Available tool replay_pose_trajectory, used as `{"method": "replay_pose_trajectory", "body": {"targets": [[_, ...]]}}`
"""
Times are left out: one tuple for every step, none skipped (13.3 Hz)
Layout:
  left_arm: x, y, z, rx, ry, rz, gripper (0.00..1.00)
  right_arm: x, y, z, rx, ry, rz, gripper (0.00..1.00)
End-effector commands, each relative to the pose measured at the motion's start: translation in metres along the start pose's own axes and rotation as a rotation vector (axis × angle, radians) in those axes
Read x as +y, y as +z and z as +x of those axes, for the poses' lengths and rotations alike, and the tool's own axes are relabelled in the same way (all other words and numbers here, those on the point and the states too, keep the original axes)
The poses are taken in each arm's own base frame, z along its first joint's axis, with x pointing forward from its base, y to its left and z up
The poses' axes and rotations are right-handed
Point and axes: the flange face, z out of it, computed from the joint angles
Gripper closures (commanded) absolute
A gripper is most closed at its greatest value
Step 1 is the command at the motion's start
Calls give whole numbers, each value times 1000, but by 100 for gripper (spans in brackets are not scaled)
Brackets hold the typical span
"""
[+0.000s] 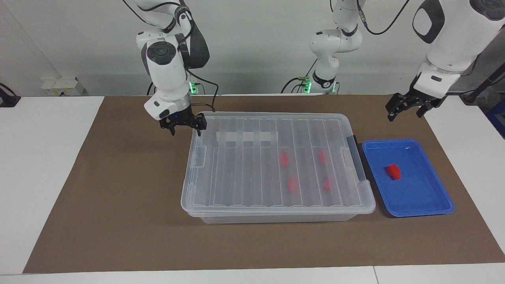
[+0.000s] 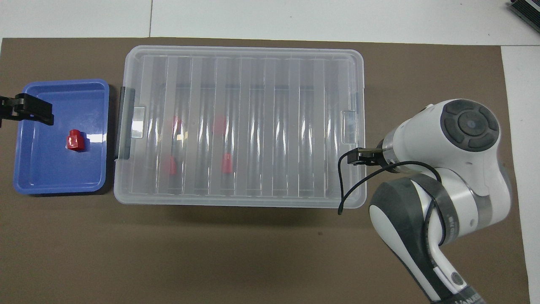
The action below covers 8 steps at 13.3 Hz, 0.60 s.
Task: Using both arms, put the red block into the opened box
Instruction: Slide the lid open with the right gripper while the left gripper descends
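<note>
The ribbed lid (image 2: 253, 126) rests flat along the box's long straight rims (image 2: 240, 203), so the lid will slide lengthwise and stay level when the robot pulls the lid's end.
One red block (image 1: 393, 172) (image 2: 75, 140) lies in a blue tray (image 1: 419, 213) beside the box, at the left arm's end. The clear box (image 1: 276, 216) (image 2: 236, 202) stands mid-table with its ribbed lid (image 1: 244, 169) down on it. My right gripper (image 1: 184, 128) hangs open just above the box's corner nearest the right arm's base, holding nothing. In the overhead view the wrist hides most of the right gripper (image 2: 362, 156). My left gripper (image 1: 406, 112) (image 2: 30, 110) hangs open and empty in the air, over the tray's outer edge.
Several more red blocks (image 1: 284, 158) show through the lid inside the box. A black bar (image 1: 358, 162) runs along the box's tray-side end. A brown mat (image 1: 118, 205) covers the table.
</note>
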Motion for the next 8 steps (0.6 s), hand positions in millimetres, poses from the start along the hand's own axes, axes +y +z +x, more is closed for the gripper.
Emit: {"method": "replay_pose_trajectory", "body": {"targets": [[-87, -3, -14, 33, 55, 3, 0, 23, 0, 0, 7, 20, -4, 0], [-110, 0, -15, 66, 80, -4, 0, 33, 0, 3, 5, 40, -5, 0], [-130, 12, -17, 90, 68, 3, 0, 42, 0, 5, 3, 44, -5, 0], [-134, 28, -15, 113, 61, 10, 0, 49, 1, 7, 2, 26, -5, 0], [-133, 46, -10, 129, 61, 14, 0, 64, 2, 11, 0, 20, -5, 0], [-130, 60, -4, 134, 63, 11, 0, 75, 2, 13, -1, 12, -5, 0], [-129, 84, 7, 129, 68, 3, 0, 84, 2, 15, -1, -3, -5, 0], [-125, 107, 16, 135, 67, -22, 0, 95, 2, 16, -11, -23, -6, 0]]}}
